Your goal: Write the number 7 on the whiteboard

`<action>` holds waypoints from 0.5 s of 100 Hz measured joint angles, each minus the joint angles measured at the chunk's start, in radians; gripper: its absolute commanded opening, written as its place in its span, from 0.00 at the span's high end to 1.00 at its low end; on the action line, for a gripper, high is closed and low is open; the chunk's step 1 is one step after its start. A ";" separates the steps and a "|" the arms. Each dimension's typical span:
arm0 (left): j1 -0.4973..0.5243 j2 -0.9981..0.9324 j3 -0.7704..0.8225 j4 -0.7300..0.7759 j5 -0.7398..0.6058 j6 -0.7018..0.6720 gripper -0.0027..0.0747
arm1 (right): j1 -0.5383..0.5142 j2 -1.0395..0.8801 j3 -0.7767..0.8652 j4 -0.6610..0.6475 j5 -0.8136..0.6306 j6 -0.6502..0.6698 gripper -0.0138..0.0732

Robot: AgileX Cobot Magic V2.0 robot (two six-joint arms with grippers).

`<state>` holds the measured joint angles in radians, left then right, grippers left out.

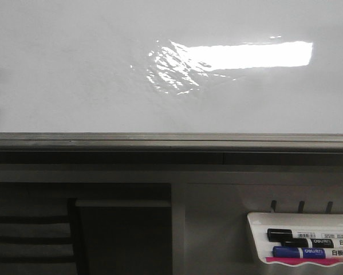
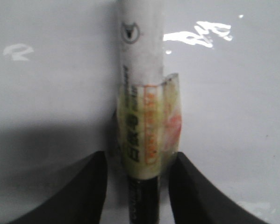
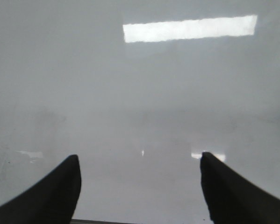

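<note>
I should take the marker by its white body with my right gripper before writing, because the marker's black tip end points back toward the palm of my left gripper.
The whiteboard is a large glossy white panel with a bright rectangular reflection, and it fills the upper half of the front view. No number 7 or other mark shows on it in any view. Neither gripper shows in the front view. In the left wrist view my left gripper is shut on a white marker with a printed label and a black tip end. The marker's white body points up in the left wrist view, and its black tip end points down between my left gripper's fingers. In the right wrist view my right gripper is open and empty, facing the bare board.
A grey metal frame edge runs along the board's lower side. Below it at the lower right hangs a small white marker tray holding two black-capped markers and a blue-capped marker. Dark shelving is at the lower left.
</note>
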<state>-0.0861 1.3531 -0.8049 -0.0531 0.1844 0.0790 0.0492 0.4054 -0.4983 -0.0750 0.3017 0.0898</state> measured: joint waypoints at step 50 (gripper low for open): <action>-0.027 -0.047 -0.028 0.000 0.200 0.000 0.99 | 0.000 0.003 -0.079 0.066 0.178 0.000 0.29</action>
<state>-0.1136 1.3062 -0.8328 -0.0532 0.3841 0.0790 0.0492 0.4081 -0.5771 -0.0085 0.4794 0.0898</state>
